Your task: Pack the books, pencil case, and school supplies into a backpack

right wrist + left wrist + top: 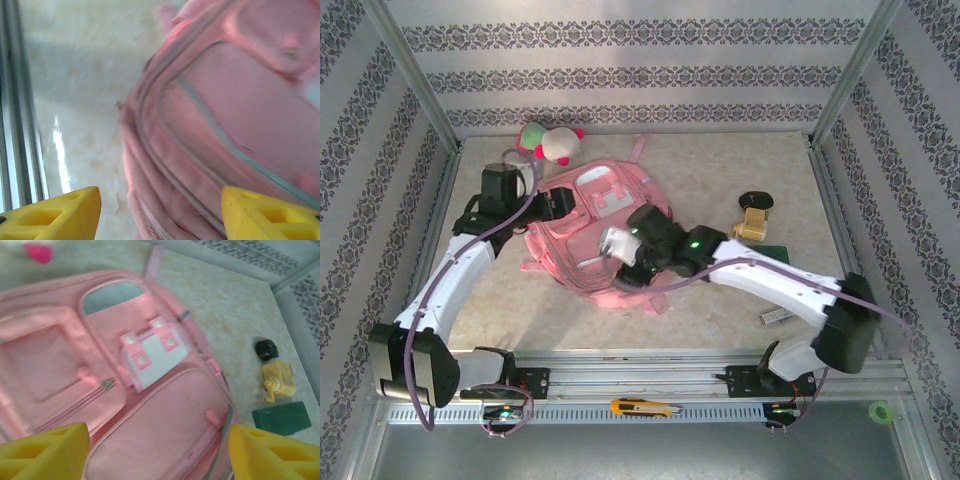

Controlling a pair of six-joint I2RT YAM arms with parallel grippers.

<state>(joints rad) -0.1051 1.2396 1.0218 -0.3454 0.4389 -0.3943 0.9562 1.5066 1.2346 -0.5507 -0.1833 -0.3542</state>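
Observation:
The pink backpack's near edge (595,291) has loose folds (159,192) running along it, so the backpack's near side will crumple into a soft fold when I lift it.
The pink backpack (588,232) lies flat mid-table, front pockets up and zips closed (150,390) (235,115). My left gripper (558,205) hovers open over its upper left part; the yellow fingertips (45,450) stand wide apart above a front pocket, and nothing is between them (157,452). My right gripper (620,245) is open over the backpack's near edge (160,212). The dark green pencil case (777,250) (282,417) lies right of the backpack, partly under my right arm. Among the school supplies, a pale bar (776,317) lies near the right base. The books are out of view.
A plush toy (550,140) sits behind the backpack. A black lump (756,200) (266,348) and a yellow piece (753,226) (278,380) lie at the right. A yellow-and-black cutter (645,407) rests on the front rail (20,125). Walls enclose the table.

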